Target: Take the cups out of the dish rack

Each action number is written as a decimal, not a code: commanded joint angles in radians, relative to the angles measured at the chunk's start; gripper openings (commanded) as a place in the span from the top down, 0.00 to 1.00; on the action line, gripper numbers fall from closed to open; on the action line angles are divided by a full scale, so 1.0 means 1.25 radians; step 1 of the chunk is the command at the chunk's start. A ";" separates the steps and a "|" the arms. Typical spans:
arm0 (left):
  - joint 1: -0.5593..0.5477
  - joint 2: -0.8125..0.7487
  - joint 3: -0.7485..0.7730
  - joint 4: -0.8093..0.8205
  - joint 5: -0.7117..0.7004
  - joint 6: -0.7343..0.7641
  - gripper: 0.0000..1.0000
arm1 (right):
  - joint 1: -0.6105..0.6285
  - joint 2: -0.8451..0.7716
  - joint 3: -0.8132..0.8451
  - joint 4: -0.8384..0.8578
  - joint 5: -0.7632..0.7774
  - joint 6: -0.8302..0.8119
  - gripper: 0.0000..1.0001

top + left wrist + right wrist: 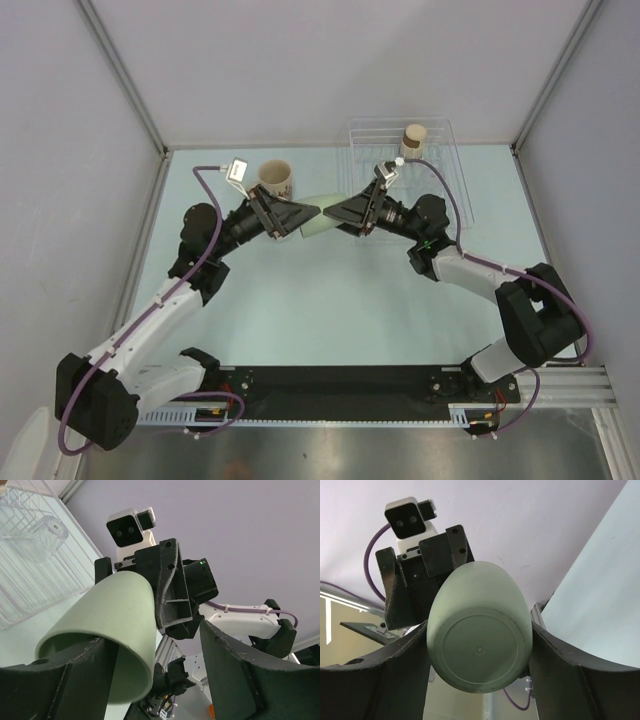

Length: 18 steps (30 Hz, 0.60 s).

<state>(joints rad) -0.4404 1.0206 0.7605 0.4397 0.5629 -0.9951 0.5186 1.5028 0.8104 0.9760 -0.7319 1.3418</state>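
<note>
My left gripper should pinch the cup's rim (135, 652) and take the cup over before setting it down, because my right gripper covers the pale green cup's base (479, 650).
A pale green cup (320, 228) hangs in the air over the middle of the table, lying on its side between both grippers. My right gripper (333, 214) is shut on its base end, with the cup's round bottom (480, 650) between the two fingers (400, 670). My left gripper (311, 212) is open at the cup's mouth (115, 625). One left finger (65, 680) sits at the rim opening and the other (240, 670) stands apart from the wall. A cream cup with dark print (276, 178) stands on the table. A tan brown-topped cup (414, 138) stands in the white wire dish rack (446, 170).
The rack sits just right of centre, near the back wall, and shows in the left wrist view (30, 575) with a clear see-through object (42, 530) inside it. Grey walls close off the left, right and back. A black rail (340, 385) runs along the near edge.
</note>
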 commanded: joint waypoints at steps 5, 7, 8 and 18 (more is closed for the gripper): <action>-0.002 0.035 0.041 0.035 0.031 -0.003 0.37 | 0.061 0.034 0.057 0.048 -0.035 -0.013 1.00; -0.004 0.036 0.044 0.031 0.031 0.000 0.46 | 0.062 0.035 0.054 0.046 -0.034 -0.013 1.00; -0.004 0.036 0.046 0.031 0.032 0.001 0.50 | 0.062 0.032 0.055 0.045 -0.035 -0.016 1.00; -0.004 0.031 0.042 0.001 0.025 0.013 1.00 | 0.062 0.022 0.060 0.022 -0.048 -0.027 1.00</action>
<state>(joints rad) -0.4446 1.0645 0.7834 0.4465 0.6247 -1.0397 0.5823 1.5429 0.8497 1.0222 -0.7517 1.3354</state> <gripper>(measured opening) 0.155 0.711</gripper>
